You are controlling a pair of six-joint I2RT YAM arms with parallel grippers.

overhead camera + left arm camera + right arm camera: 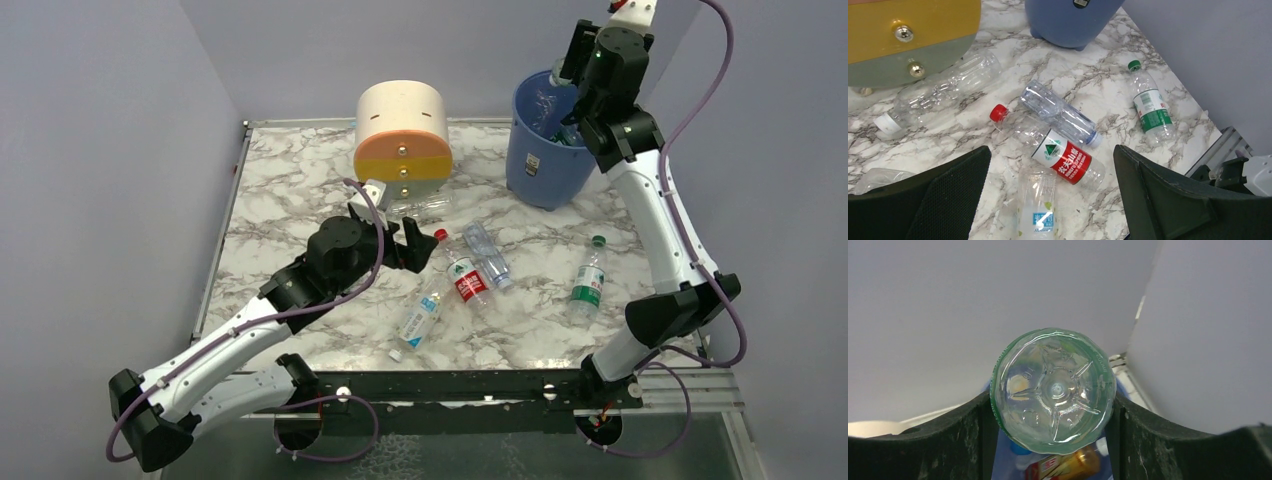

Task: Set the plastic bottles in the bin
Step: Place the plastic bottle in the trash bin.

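The green-tinted bottle (pixel 561 73) is hanging base-up over the open blue bin (pixel 550 107), so my right gripper should move inward next and release it inside the bin's rim.
My right gripper (pixel 1052 405) is shut on a green-tinted plastic bottle (pixel 1053 390), whose round base faces the camera. It hangs over the open blue bin (pixel 545 160), where other bottles (pixel 1068 465) lie inside. My left gripper (pixel 1050 165) stands open well above the table, over a red-labelled bottle (pixel 1060 156) and a pale blue-labelled one (pixel 1037 207). A clear bottle with a blue cap (pixel 1060 114) lies beyond them. Off to the right lies a green-labelled bottle (pixel 1150 102). A clear white-capped bottle (pixel 938 90) rests against the drawer unit.
The cream-and-orange round drawer unit (pixel 402 140) stands at the back, left of the bin. Grey walls close in the left, back and right of the marble table (pixel 290 200). A black rail (pixel 450 385) runs along the near edge.
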